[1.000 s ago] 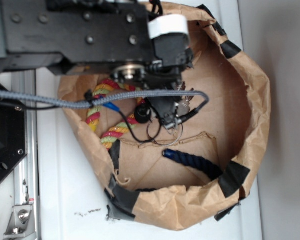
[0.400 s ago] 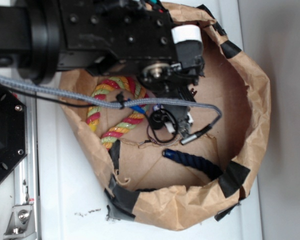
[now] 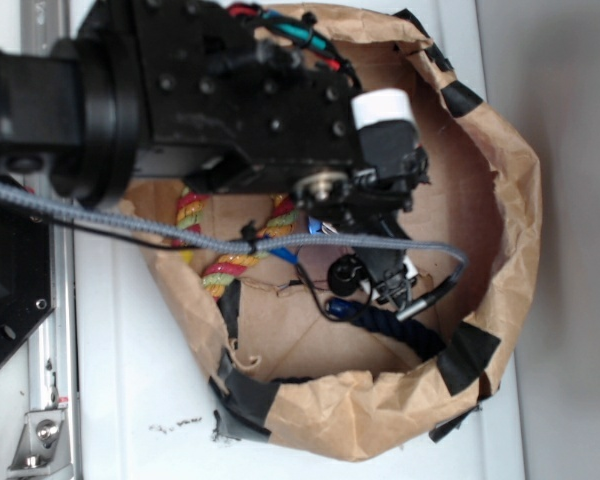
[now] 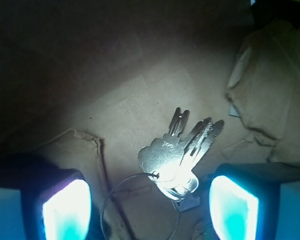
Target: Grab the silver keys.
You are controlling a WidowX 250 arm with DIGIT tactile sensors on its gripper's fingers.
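The silver keys' wire ring (image 4: pixel 121 182) is free between my open fingers, so I should keep moving down until the fingers can close beside the keys' heads (image 4: pixel 146 174).
The silver keys (image 4: pixel 179 155) lie fanned out on the brown paper floor of the bag, on a thin wire ring (image 4: pixel 121 200). In the wrist view my gripper (image 4: pixel 150 210) is open, with its glowing pads (image 4: pixel 65 210) on either side of the keys' heads. The keys sit nearer the right pad and I cannot tell whether they touch it. In the exterior view the gripper (image 3: pixel 380 285) points down inside the bag, and the arm hides the keys.
The brown paper bag (image 3: pixel 520 200) with black tape patches walls the space in. A red-yellow-green rope ring (image 3: pixel 238 264) lies at its left, half under the arm. A dark blue rope (image 3: pixel 392 328) lies just below the gripper. A grey cable (image 3: pixel 180 232) crosses the view.
The arm has moved right and down in the exterior view, further into the bag. The keys and wire ring that showed beside the gripper are now hidden under it.
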